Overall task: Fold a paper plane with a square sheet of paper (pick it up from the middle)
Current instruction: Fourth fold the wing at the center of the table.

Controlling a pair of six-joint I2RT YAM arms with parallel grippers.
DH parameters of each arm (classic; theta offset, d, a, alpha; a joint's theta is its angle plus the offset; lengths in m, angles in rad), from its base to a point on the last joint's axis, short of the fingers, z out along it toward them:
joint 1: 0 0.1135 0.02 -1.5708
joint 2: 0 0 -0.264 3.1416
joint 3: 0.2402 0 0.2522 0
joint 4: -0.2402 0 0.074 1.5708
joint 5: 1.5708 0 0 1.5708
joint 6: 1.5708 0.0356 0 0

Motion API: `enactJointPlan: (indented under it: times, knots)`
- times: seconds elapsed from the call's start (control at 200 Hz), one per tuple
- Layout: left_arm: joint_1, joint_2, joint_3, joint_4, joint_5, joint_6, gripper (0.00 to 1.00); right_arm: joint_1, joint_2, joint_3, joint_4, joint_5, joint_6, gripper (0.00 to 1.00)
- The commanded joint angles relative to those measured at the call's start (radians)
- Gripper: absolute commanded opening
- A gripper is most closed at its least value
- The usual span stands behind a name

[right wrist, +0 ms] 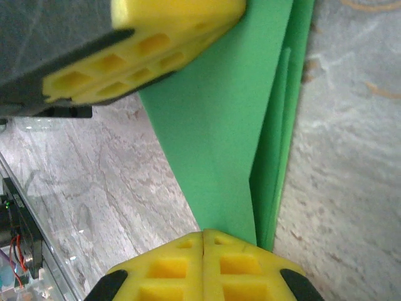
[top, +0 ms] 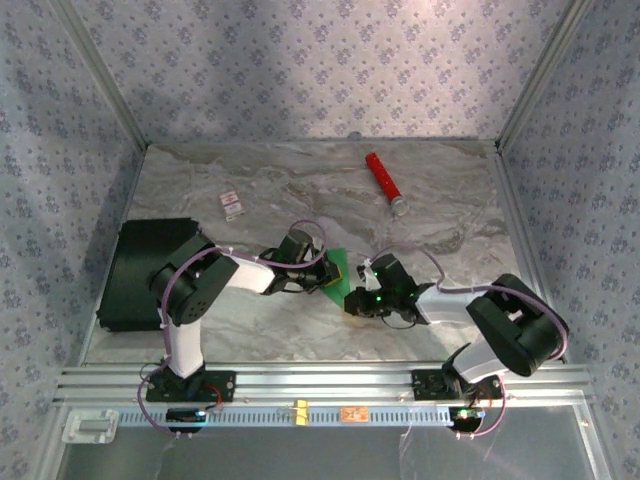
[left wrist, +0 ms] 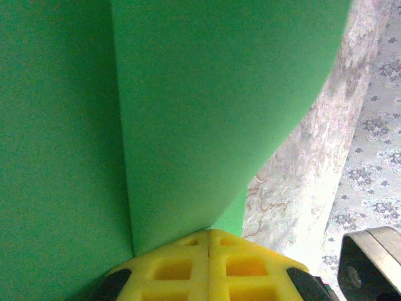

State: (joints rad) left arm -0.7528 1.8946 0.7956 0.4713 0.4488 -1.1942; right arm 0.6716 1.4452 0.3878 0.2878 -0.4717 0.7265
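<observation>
The paper's folded flap gapes [right wrist: 258, 170] above the layers under it, so next my right gripper moves outward along the paper [top: 343, 285] next to my left gripper and presses the flap flat.
The square sheet of paper [top: 338, 268], bright green and folded into layers, lies mid-table between the two grippers. My left gripper [top: 322, 272] is shut, its yellow tips [left wrist: 210, 232] set against the paper [left wrist: 188, 113], where a folded flap curves up. My right gripper [top: 352, 295] is shut too, its tips [right wrist: 203, 232] meeting the near end of the narrow folded paper [right wrist: 232, 125]. The left gripper's fingers [right wrist: 169, 31] sit at the middle of the paper's left side. I cannot tell whether either pair pinches the paper or only presses on it.
A red cylinder [top: 384, 182] lies at the back right. A black flat box [top: 150, 272] sits at the left edge, behind the left arm. A small white card [top: 232, 205] lies at the back left. Patterned walls enclose the marble table [top: 460, 230].
</observation>
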Motion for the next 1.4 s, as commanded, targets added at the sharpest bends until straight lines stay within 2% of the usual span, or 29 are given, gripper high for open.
enactJointPlan:
  times: [0.0, 0.28, 0.53, 0.924, 1.394]
  knots:
    - [0.020, 0.049, -0.031, -0.085, -0.061, 0.013, 0.06, 0.001, -0.027, -0.067, -0.125, -0.023, 0.012, 0.06]
    - [0.021, 0.051, -0.027, -0.084, -0.058, 0.013, 0.06, 0.000, -0.131, -0.107, -0.208, -0.021, -0.002, 0.06]
    - [0.019, 0.049, -0.028, -0.087, -0.055, 0.019, 0.06, -0.022, -0.275, 0.004, -0.301, -0.011, -0.002, 0.07]
    - [0.017, 0.050, -0.024, -0.082, -0.052, 0.018, 0.06, -0.018, 0.012, 0.242, -0.278, 0.051, -0.023, 0.07]
    - [0.018, 0.047, -0.029, -0.085, -0.053, 0.017, 0.05, 0.016, 0.108, 0.327, -0.326, 0.080, -0.045, 0.08]
